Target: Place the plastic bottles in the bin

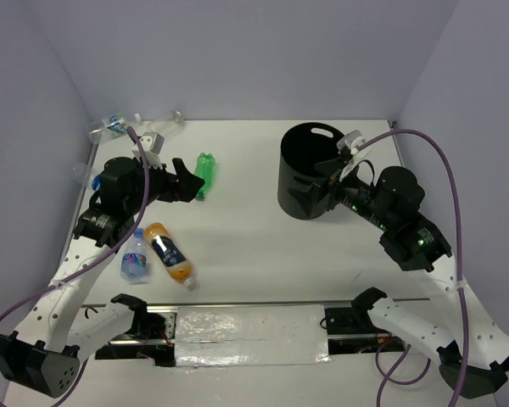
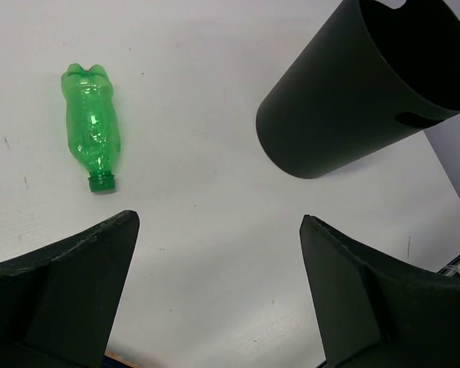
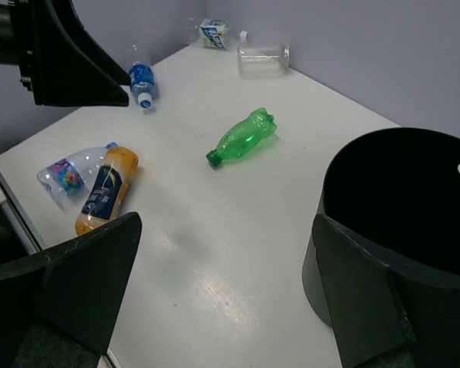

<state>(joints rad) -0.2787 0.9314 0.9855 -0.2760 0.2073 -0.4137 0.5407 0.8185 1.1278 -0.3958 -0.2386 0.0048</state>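
I keep reaching for the green bottle (image 1: 205, 172), which lies free ahead of my right gripper's open fingers, until they straddle its body (image 1: 203, 186) near its cap.
The green bottle (image 1: 204, 174) lies on its side at mid-table; it also shows in the left wrist view (image 2: 92, 130) and the right wrist view (image 3: 242, 138). The orange bottle (image 1: 170, 252) and a clear bottle (image 1: 135, 256) lie side by side at the front left. Another clear blue-labelled bottle (image 3: 142, 77) lies behind the left arm. A third clear bottle (image 1: 165, 123) lies at the back wall. The black bin (image 1: 293, 182) stands upright at the right. My left gripper (image 1: 187, 180) is open and empty beside the green bottle. My right gripper (image 1: 322, 182) is open and empty beside the bin.
A small blue-and-white labelled item (image 1: 112, 125) lies in the back left corner. Purple walls close the table on the left, back and right. Purple cables loop over both arms. A taped metal rail (image 1: 254, 318) runs along the near edge.
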